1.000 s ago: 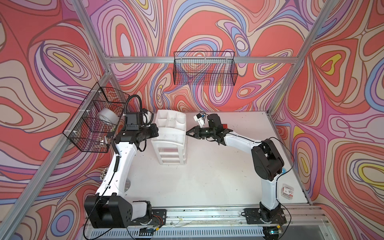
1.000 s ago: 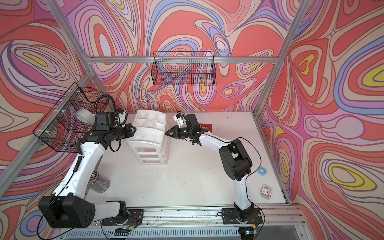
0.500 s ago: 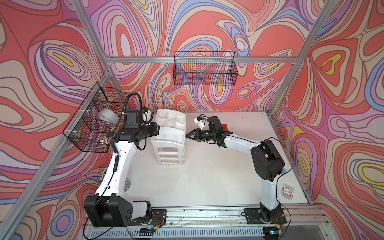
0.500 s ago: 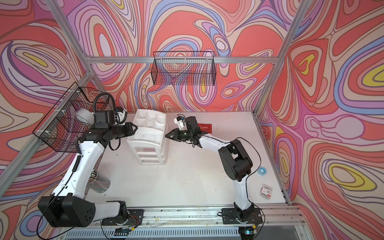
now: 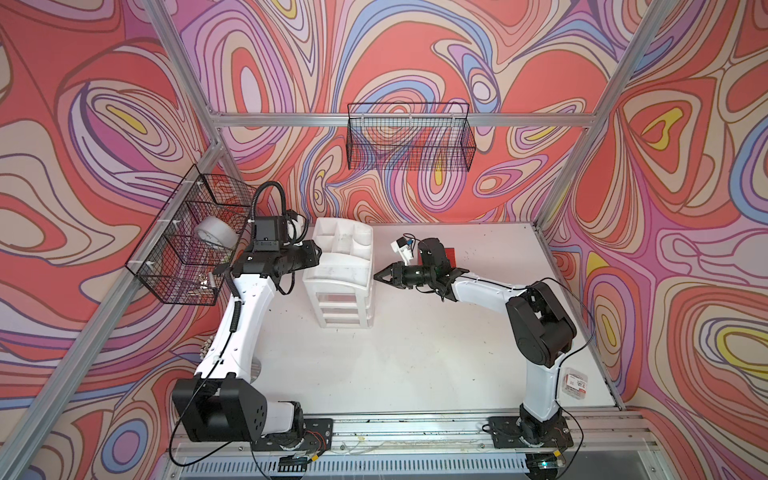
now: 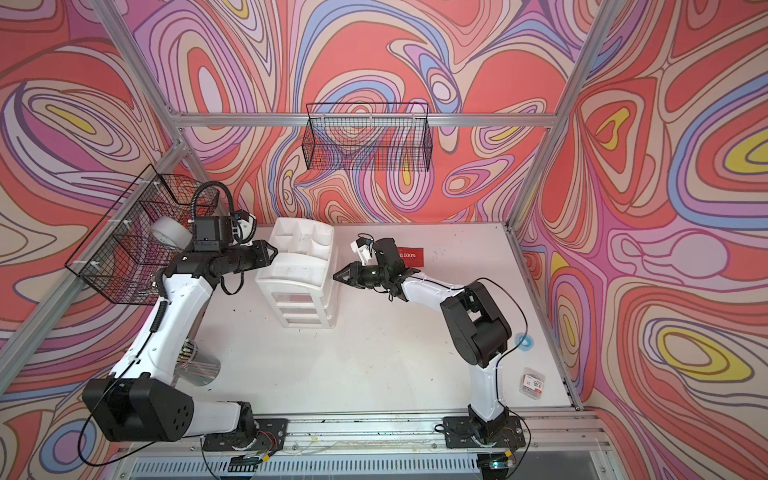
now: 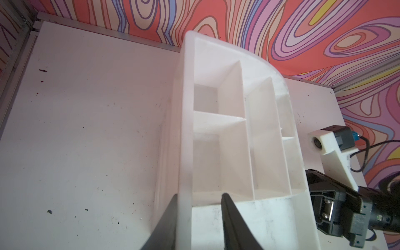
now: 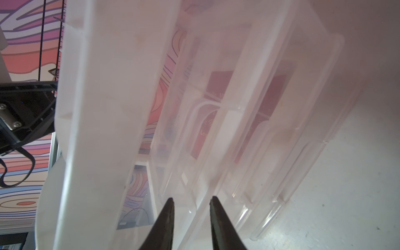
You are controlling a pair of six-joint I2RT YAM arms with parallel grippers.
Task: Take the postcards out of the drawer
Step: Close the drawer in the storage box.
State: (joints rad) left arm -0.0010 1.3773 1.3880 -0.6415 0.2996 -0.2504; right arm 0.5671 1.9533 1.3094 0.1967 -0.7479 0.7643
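The robot's open left gripper has the organizer's top side [image 7: 185, 199] standing loose in it, so the left gripper should clamp that side farther outward [image 7: 186, 164] before the right gripper pulls the drawer.
The white organizer [image 5: 338, 268] stands mid-table in both top views, its three clear drawers pushed in. A red tint shows in the top drawer [image 5: 344, 297]. In the right wrist view red postcards [image 8: 202, 134] lie inside the clear drawers [image 8: 244, 121], seen through the organizer's side. Another red postcard [image 6: 410, 257] lies flat on the table behind my right arm. My left gripper [image 7: 200, 194] is open, straddling the organizer's top side wall [image 7: 185, 151]. My right gripper [image 8: 192, 198] is open, its tips at the organizer's opposite side with nothing held.
A wire basket [image 5: 187, 245] holding a tape roll hangs on the left wall, another basket [image 5: 409, 137] on the back wall. A small clear box [image 6: 532, 384] and a blue ring [image 6: 524, 340] lie front right. A metal cup [image 6: 195, 365] lies by the left arm.
Both grippers' jaws have spread wider. The left gripper has shifted slightly toward the back along the organizer's top, and the right gripper has dropped a little at its side.
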